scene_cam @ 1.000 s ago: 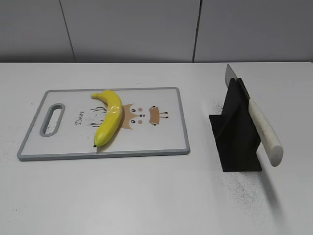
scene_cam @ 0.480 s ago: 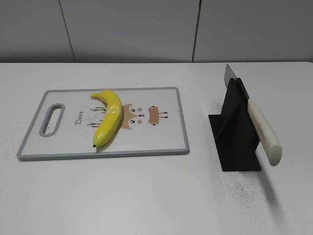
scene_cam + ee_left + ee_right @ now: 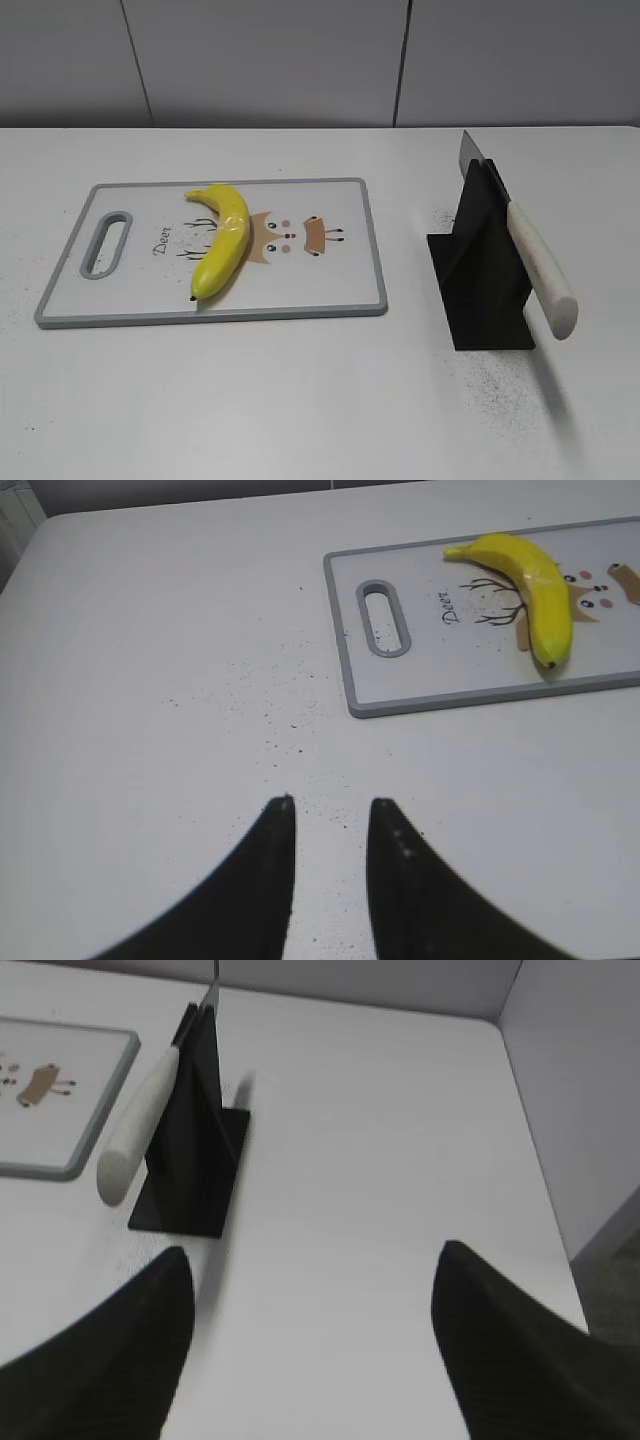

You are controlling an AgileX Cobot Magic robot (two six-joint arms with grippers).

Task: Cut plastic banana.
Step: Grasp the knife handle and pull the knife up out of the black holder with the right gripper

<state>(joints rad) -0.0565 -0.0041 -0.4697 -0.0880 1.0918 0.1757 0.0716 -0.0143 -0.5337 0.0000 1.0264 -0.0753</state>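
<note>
I see the knife's white handle outside my right gripper's open fingers, so next I reach them outward and straddle the knife's handle before lifting the knife.
The yellow plastic banana lies on the white cutting board, left of its middle; it also shows in the left wrist view. A knife with a white handle rests slanted in a black stand, right of the board; the right wrist view shows the handle too. My left gripper hangs open and empty over bare table, short of the board's handle end. My right gripper is wide open and empty, in front of and to the right of the knife stand. Neither gripper shows in the exterior view.
The cutting board has a grey rim, a slot handle at its left end and a deer print. Dark specks dot the white table. A grey wall runs behind the table. The table's right edge is near my right gripper.
</note>
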